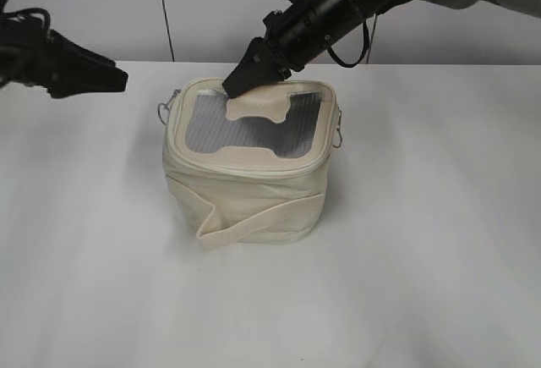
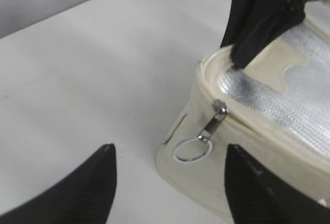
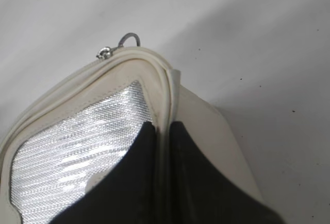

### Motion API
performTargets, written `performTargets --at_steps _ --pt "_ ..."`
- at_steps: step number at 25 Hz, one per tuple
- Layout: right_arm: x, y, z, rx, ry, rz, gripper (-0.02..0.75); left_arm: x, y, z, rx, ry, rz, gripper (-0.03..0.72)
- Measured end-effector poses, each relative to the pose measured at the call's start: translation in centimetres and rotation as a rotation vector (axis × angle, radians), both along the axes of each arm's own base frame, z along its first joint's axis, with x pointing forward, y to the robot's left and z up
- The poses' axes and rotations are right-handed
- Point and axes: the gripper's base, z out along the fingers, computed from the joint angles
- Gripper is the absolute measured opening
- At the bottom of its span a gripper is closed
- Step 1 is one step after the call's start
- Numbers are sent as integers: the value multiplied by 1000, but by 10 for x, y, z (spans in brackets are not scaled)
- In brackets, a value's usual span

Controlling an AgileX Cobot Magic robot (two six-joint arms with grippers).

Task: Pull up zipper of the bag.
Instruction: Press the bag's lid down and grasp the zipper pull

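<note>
My right gripper is keeping the bag's back rim (image 1: 218, 82) steady. My left gripper should grab the ring pull on its own side (image 1: 163, 112) and pull it to the front.
The cream-white bag (image 1: 245, 194) stands mid-table, its top with an H-shaped grey mesh panel facing up. The cream zipper (image 1: 241, 167) circles the top rim. One silver slider with its ring pull (image 2: 198, 141) hangs at the bag's left corner; it also shows in the exterior view (image 1: 163, 111) and the right wrist view (image 3: 105, 53). A second ring pull (image 1: 339, 138) hangs on the right side. My right gripper (image 1: 239, 83) is shut on the bag's back top rim (image 3: 164, 126). My left gripper (image 2: 170, 157) is open and empty, held left of the bag (image 1: 114, 76), near the left ring pull.
The white table (image 1: 423, 258) runs all around the bag. A pale wall with a dark vertical seam (image 1: 166, 13) stands behind. The flat cream strap (image 1: 254, 224) crosses the bag's front side.
</note>
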Motion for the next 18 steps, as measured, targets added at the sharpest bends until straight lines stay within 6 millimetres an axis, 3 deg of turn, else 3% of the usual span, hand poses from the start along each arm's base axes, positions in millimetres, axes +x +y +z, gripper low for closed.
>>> performTargets --at_steps 9,16,18 --pt "0 0 0 0 1 0 55 5 -42 -37 215 -86 -127 512" --pt "0 0 0 0 1 -1 55 10 -60 -38 279 -146 -147 504" --pt "0 -1 0 -2 1 -1 55 10 -62 -38 288 -151 -159 454"
